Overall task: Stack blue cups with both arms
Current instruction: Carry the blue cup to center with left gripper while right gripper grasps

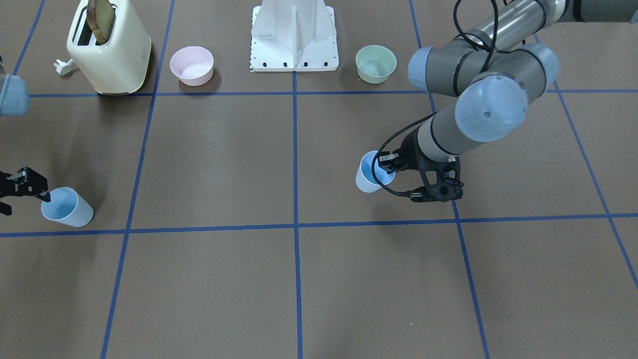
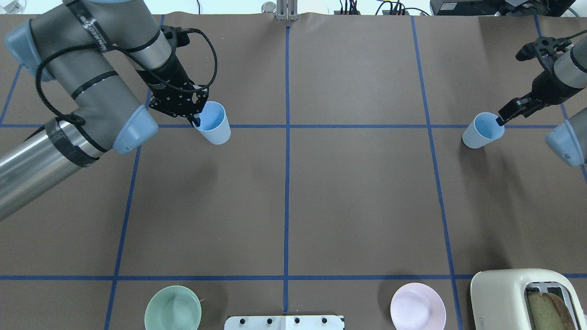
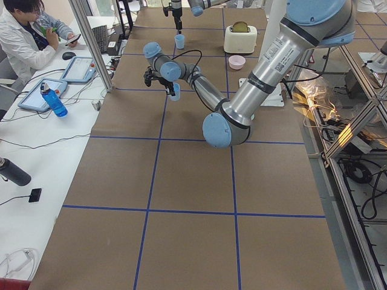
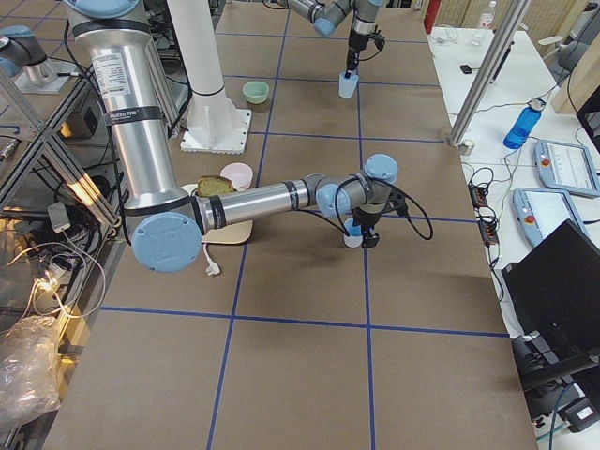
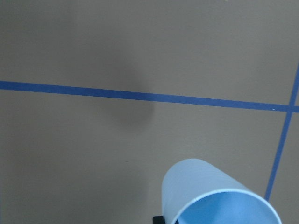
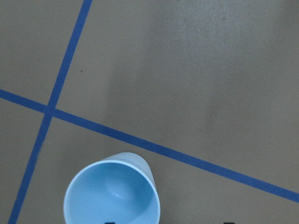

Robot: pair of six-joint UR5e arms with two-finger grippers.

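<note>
My right gripper will lower the blue cup at my right gripper (image 1: 68, 207), and that cup should nest nearly up to its rim, because the blue cups have matching tapered sides (image 1: 365, 174).
One blue cup (image 2: 214, 123) hangs tilted in my left gripper (image 2: 198, 121), which is shut on its rim with one finger inside. It is held a little above the table, its shadow lying apart from it; it also shows in the front view (image 1: 371, 173) and the left wrist view (image 5: 210, 196). The second blue cup (image 2: 481, 130) stands upright on the table at the right (image 1: 67, 207). My right gripper (image 2: 502, 120) is open just over its rim, one finger at the cup's mouth. The right wrist view looks down into this cup (image 6: 112, 196).
On the robot's side of the table are a cream toaster (image 1: 109, 47) with toast, a pink bowl (image 1: 192, 65), the white base pedestal (image 1: 294, 37) and a mint-green bowl (image 1: 376, 63). Blue tape lines cross the brown table between the two cups.
</note>
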